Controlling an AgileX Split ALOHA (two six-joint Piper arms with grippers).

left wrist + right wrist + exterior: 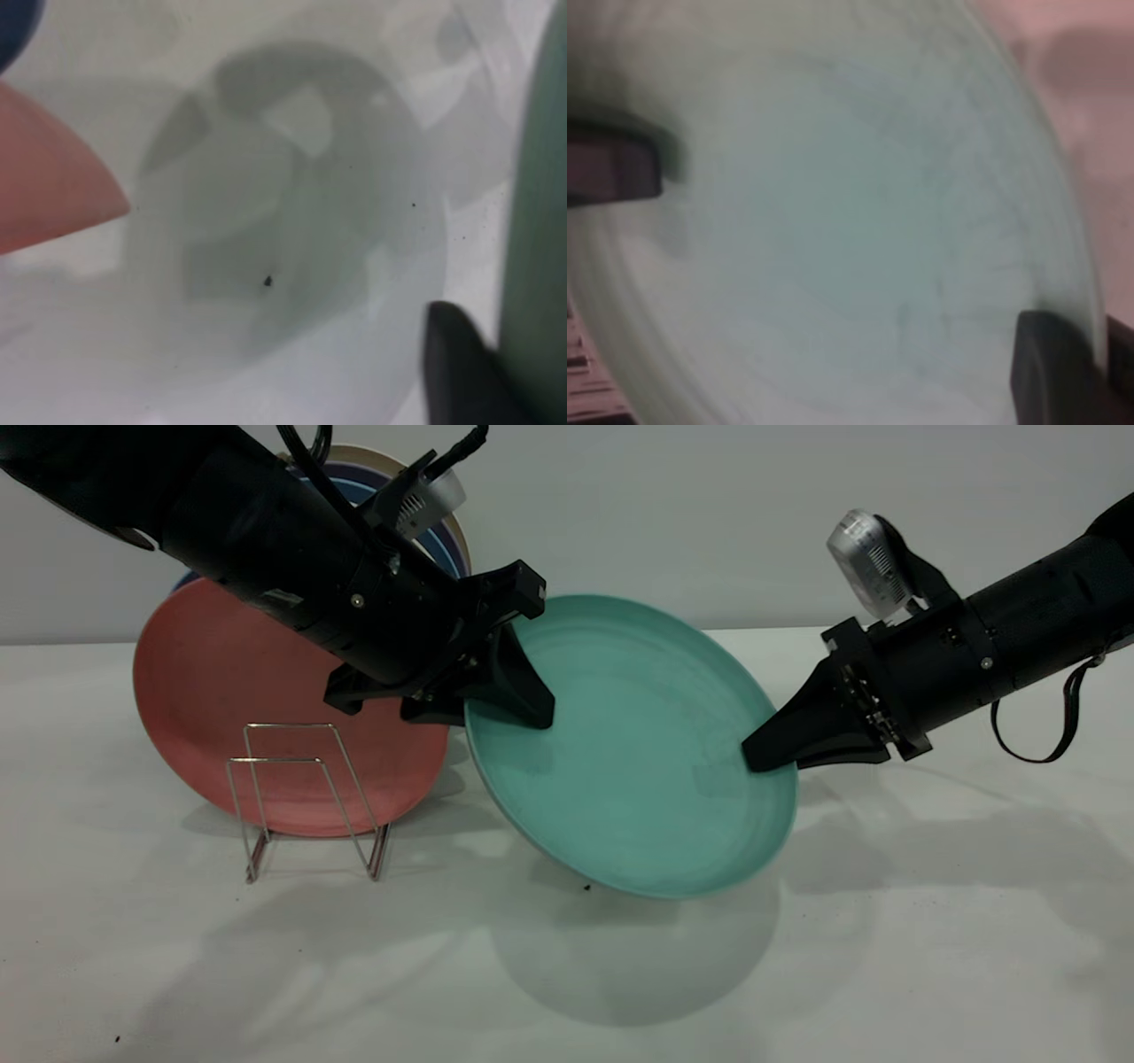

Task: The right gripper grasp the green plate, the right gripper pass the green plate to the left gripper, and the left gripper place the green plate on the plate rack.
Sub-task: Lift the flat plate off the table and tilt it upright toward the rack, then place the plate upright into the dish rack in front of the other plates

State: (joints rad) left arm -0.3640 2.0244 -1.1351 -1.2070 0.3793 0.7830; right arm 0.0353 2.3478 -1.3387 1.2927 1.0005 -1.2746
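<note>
Next, my right gripper opens and moves away, since both grippers are closed on the green plate's rim (788,792), before my left gripper takes it to the plate rack (306,799).
The green plate (638,779) hangs tilted above the table between both arms. My left gripper (518,708) is shut on its upper left rim. One dark finger (456,367) lies against the plate's edge (540,221), and the other is hidden behind the plate. My right gripper (762,753) is shut on the right rim. Its finger (1054,372) presses on the plate's face (833,221), and the left gripper's finger (611,168) shows at the far rim. The wire plate rack (306,797) stands on the table at the left, below the left arm.
A salmon-pink plate (266,691) stands upright in the rack and also shows in the left wrist view (44,177). Blue and cream plates (447,536) stand behind it, mostly hidden by the left arm. The white table (886,957) lies under the plate.
</note>
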